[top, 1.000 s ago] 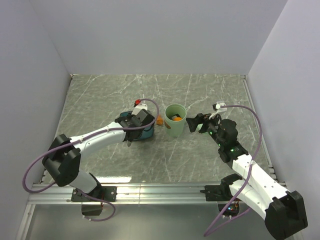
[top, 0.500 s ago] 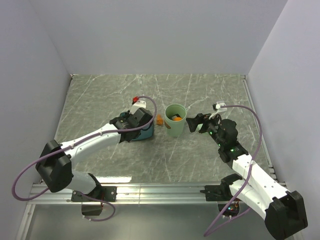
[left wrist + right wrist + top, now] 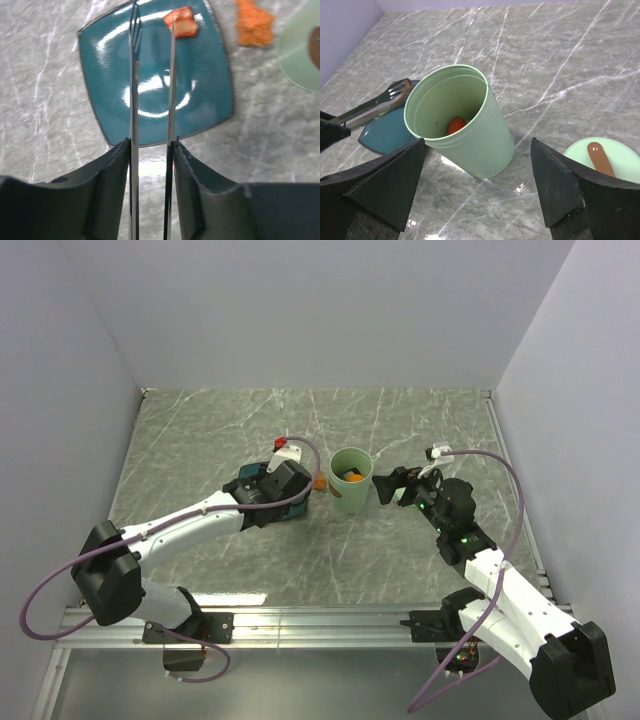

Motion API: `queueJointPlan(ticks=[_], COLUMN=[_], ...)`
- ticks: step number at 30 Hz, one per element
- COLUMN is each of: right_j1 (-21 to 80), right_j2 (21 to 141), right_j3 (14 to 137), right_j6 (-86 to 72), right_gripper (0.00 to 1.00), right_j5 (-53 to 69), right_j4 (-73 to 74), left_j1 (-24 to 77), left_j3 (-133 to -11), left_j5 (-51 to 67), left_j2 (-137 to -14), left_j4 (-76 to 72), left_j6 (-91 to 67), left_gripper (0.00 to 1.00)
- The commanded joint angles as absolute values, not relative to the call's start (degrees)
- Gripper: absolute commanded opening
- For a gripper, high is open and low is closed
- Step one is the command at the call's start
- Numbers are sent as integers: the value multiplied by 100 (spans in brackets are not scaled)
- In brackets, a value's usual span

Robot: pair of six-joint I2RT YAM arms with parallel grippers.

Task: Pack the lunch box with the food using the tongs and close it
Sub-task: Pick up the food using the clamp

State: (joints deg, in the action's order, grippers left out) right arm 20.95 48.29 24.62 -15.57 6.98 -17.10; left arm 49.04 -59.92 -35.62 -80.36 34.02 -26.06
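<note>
One arm of the tongs (image 3: pixel 173 26) is lying across the red-orange food piece (image 3: pixel 185 24). My left gripper should open the tongs wider and move them so that they close around that food piece.
My left gripper (image 3: pixel 151 145) is shut on the metal tongs (image 3: pixel 134 75), whose two arms stand apart over the dark teal plate (image 3: pixel 155 95). A red-orange food piece (image 3: pixel 181 22) lies on the plate at the right tong tip. Another orange food piece (image 3: pixel 255 27) lies on the table between the plate and the mint-green lunch box (image 3: pixel 351 480). The lunch box stands upright without its lid, with a red food piece (image 3: pixel 455 124) inside. My right gripper (image 3: pixel 477 142) is open, with the lunch box just beyond its fingertips and clear of it. The green lid (image 3: pixel 610 160) with its brown handle lies flat to the right.
Grey walls close in the marble table (image 3: pixel 200 430) on three sides. A metal rail (image 3: pixel 300 618) runs along the near edge by the arm bases. The left arm (image 3: pixel 190 515) reaches across the left half of the table.
My left gripper has shifted slightly right over the plate, toward the lunch box. The right arm and the lunch box have not moved.
</note>
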Motion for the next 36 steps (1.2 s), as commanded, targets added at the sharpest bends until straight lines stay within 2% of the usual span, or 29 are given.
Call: queueJointPlan(ticks=[1, 6, 21, 25, 29, 36], right_j1=[2048, 2048, 2048, 2048, 2048, 2048], right_j2=[4773, 4772, 4764, 4764, 4764, 4781], right_j3=[2443, 2443, 2435, 2434, 2426, 2435], right_j6=[-1573, -1564, -1573, -1573, -1573, -1573], right_gripper=[92, 92, 92, 92, 92, 92], right_j5=[712, 712, 712, 703, 694, 712], right_j4=[-1819, -1819, -1819, -1819, -1828, -1828], left_j1=[5088, 5133, 5221, 5212, 5221, 5221], left_j3=[-6143, -6117, -6214, -6249, -6258, -6232], left_j5=[-3533, -3463, -3270, -3278, -3296, -3559], left_j2=[-7901, -7954, -8349, -8411, -8437, -8192], left_j4=[3190, 3138, 3191, 3190, 3208, 3155], left_j6=[-2549, -2549, -2496, -2470, -2478, -2496], left_gripper=[46, 53, 53, 48, 38, 31])
